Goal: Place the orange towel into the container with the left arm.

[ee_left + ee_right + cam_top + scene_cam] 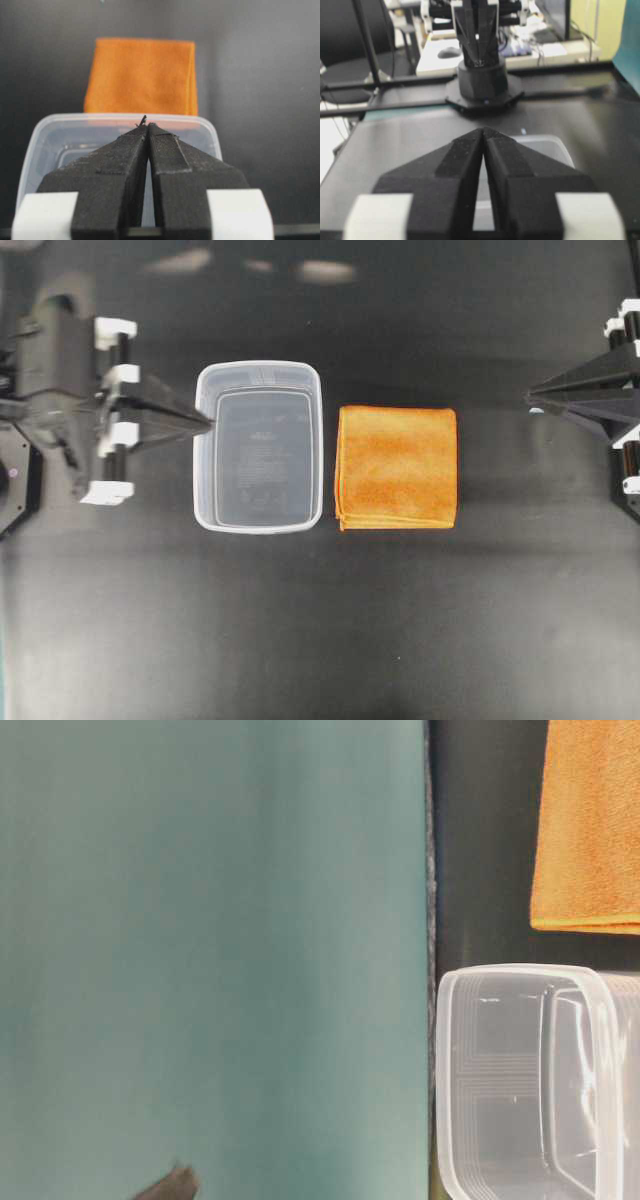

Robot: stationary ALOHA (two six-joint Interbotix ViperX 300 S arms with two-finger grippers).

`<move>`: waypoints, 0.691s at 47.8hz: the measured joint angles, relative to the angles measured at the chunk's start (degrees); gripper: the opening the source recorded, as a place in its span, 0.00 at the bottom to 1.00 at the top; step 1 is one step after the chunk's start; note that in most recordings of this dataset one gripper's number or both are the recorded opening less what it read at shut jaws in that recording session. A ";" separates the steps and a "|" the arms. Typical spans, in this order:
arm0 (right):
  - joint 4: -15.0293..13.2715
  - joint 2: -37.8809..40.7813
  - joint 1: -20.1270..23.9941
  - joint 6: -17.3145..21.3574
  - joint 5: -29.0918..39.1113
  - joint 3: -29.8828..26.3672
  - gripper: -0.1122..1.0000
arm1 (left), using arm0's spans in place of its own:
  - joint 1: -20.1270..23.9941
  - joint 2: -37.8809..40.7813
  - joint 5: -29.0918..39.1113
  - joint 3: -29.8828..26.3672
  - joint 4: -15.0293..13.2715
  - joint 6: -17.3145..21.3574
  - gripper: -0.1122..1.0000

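I expect the orange towel [398,467] to gather into a fold with its sides sagging when I pinch and lift it, as its thin layers [362,521] lie loosely stacked.
The folded orange towel [397,468] lies flat on the dark table, just right of the clear plastic container [205,455], which is empty. Both also show in the table-level view, the towel [590,830] above the container [500,982], and in the left wrist view, the towel [142,75] beyond the container [37,132]. My left gripper [208,423] is shut and empty, its tip at the container's left rim. My right gripper [530,396] is shut and empty, well right of the towel. In the right wrist view the container [555,145] shows beyond the shut tips; the towel is hidden there.
The left arm's base [482,85] stands at the table's far side in the right wrist view. A teal wall [210,950] fills most of the table-level view. Desks and clutter lie beyond the table.
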 measured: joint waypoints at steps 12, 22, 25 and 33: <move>0.00 -0.26 -0.44 0.00 1.14 0.44 0.66 | 0.35 10.46 6.77 -10.37 0.09 0.26 0.11; 0.00 -2.29 -1.41 -0.18 1.23 1.05 0.74 | 1.32 21.01 13.71 -21.01 0.18 3.60 0.32; 0.00 -3.52 -1.67 -0.18 1.23 1.14 0.74 | 1.49 23.55 16.00 -24.17 0.18 4.75 0.49; 0.00 -6.33 -2.29 -0.44 1.67 1.76 0.74 | 1.67 30.76 21.88 -31.82 0.18 6.68 0.87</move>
